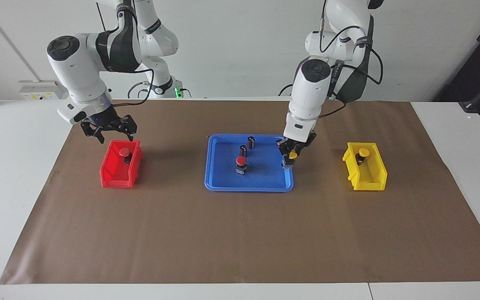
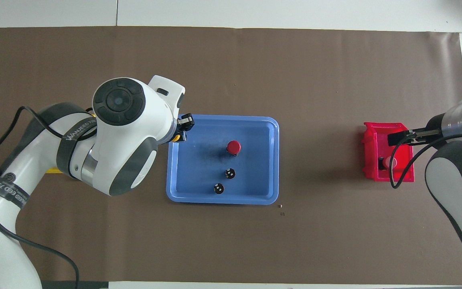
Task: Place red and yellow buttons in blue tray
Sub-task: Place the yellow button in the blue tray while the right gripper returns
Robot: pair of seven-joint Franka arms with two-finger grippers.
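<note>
The red button in the red bin (image 2: 388, 163) will come out in one piece when I lift it, because the red cap sits against its dark base (image 2: 381, 163).
The blue tray (image 1: 265, 177) lies mid-table and also shows in the overhead view (image 2: 199, 168). A red button (image 1: 241, 161) stands in it (image 2: 234, 147). My left gripper (image 1: 290, 161) is shut on a yellow button (image 1: 293, 155), low over the tray's end toward the left arm; in the overhead view the gripper (image 2: 181, 132) mostly hides the button (image 2: 173, 139). My right gripper (image 1: 108, 134) hangs open and empty over the red bin (image 1: 117, 168). A second red button (image 1: 125, 153) sits in that bin. Another yellow button (image 1: 363, 153) sits in the yellow bin (image 1: 367, 171).
Two dark capless cylinders (image 1: 251, 141) (image 1: 243, 150) stand in the tray, nearer the robots than the red button; they also show in the overhead view (image 2: 229, 173) (image 2: 218, 188). The red bin (image 2: 375, 160) shows there too; the left arm hides most of the yellow bin. Brown paper (image 1: 240, 233) covers the table.
</note>
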